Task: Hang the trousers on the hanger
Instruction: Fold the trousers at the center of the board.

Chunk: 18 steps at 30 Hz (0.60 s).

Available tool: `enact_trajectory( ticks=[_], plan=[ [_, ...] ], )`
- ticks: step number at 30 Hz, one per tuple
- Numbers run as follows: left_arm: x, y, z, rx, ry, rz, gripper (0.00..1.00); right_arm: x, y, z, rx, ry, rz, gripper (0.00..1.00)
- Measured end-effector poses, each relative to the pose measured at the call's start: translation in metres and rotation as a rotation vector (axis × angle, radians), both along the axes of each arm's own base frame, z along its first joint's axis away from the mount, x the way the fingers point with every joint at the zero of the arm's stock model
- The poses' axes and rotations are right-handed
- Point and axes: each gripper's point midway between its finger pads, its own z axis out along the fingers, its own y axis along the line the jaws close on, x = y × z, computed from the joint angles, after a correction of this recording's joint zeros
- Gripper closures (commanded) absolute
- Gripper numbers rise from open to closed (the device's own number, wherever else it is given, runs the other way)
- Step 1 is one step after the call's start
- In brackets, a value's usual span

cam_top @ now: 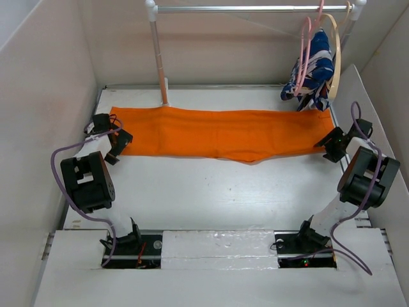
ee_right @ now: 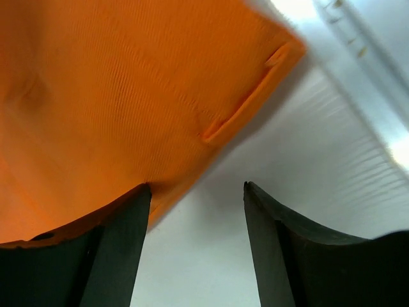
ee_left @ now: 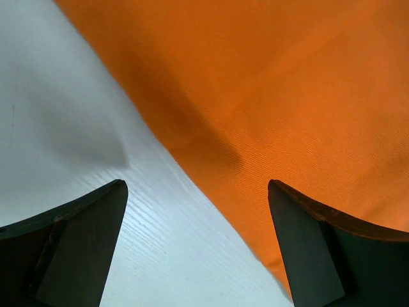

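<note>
The orange trousers reach as far as the rail post and the patterned garment (cam_top: 311, 103). Both my grippers should pull the trousers clear of them before my right gripper folds one end (cam_top: 321, 130) over.
The orange trousers (cam_top: 220, 132) lie flat, folded into a long strip across the far part of the table. The pink hanger (cam_top: 305, 54) hangs on the rail at the back right. My left gripper (cam_top: 119, 142) is open at the strip's left near corner; in the left wrist view (ee_left: 198, 192) the cloth edge (ee_left: 268, 102) runs diagonally between its fingers. My right gripper (cam_top: 327, 144) is open at the strip's right end; in the right wrist view (ee_right: 197, 188) its left finger sits over the cloth's near edge, short of the corner.
A tan hanger (cam_top: 335, 57) and a blue-and-white patterned garment (cam_top: 313, 70) hang on the rail (cam_top: 249, 9) at the back right. A rail post (cam_top: 158, 57) stands behind the trousers. White walls enclose the table (cam_top: 211, 192).
</note>
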Motion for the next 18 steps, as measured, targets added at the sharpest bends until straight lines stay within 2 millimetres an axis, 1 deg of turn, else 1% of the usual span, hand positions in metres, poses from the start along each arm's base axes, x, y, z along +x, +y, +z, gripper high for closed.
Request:
enact_trajectory(
  ticks=[2, 4, 5, 7, 8, 9, 10, 11, 12, 13, 14, 15, 18],
  plan=[
    [-0.004, 0.0, -0.009, -0.036, 0.017, 0.009, 0.11, -0.001, 0.015, -0.006, 0.018, -0.014, 0.027, 0.33],
    [-0.004, 0.002, -0.017, -0.059, 0.027, 0.02, 0.11, -0.007, 0.03, -0.014, 0.046, -0.013, 0.044, 0.33],
    [-0.004, 0.002, -0.022, -0.066, 0.037, 0.023, 0.13, -0.007, 0.035, -0.018, 0.061, -0.022, 0.045, 0.34],
    [0.007, 0.001, -0.019, -0.086, 0.007, 0.024, 0.15, -0.003, 0.036, -0.017, 0.071, -0.05, 0.04, 0.34],
    [0.012, 0.0, -0.02, -0.094, -0.001, 0.022, 0.22, 0.001, 0.035, -0.017, 0.072, -0.064, 0.032, 0.37],
    [0.017, 0.0, -0.018, -0.101, -0.014, 0.024, 0.27, 0.006, 0.035, -0.017, 0.075, -0.078, 0.027, 0.42],
    [0.022, 0.0, -0.019, -0.106, -0.03, 0.026, 0.34, 0.011, 0.034, -0.018, 0.076, -0.09, 0.024, 0.63],
    [0.025, 0.0, -0.02, -0.11, -0.037, 0.031, 0.57, 0.015, 0.033, -0.018, 0.075, -0.099, 0.021, 0.72],
    [0.028, 0.0, -0.021, -0.116, -0.045, 0.036, 0.67, 0.018, 0.034, -0.02, 0.082, -0.101, 0.015, 0.78],
    [0.029, 0.001, -0.025, -0.117, -0.04, 0.04, 0.77, 0.019, 0.037, -0.023, 0.086, -0.093, 0.012, 0.82],
    [0.031, 0.001, -0.028, -0.125, -0.036, 0.043, 0.92, 0.019, 0.039, -0.025, 0.092, -0.085, 0.009, 0.94],
    [0.034, 0.001, -0.028, -0.125, -0.038, 0.042, 1.0, 0.019, 0.04, -0.026, 0.088, -0.082, 0.008, 1.0],
    [0.042, 0.002, -0.03, -0.127, -0.036, 0.033, 1.0, 0.011, 0.041, -0.02, 0.067, -0.078, -0.004, 1.0]
  ],
)
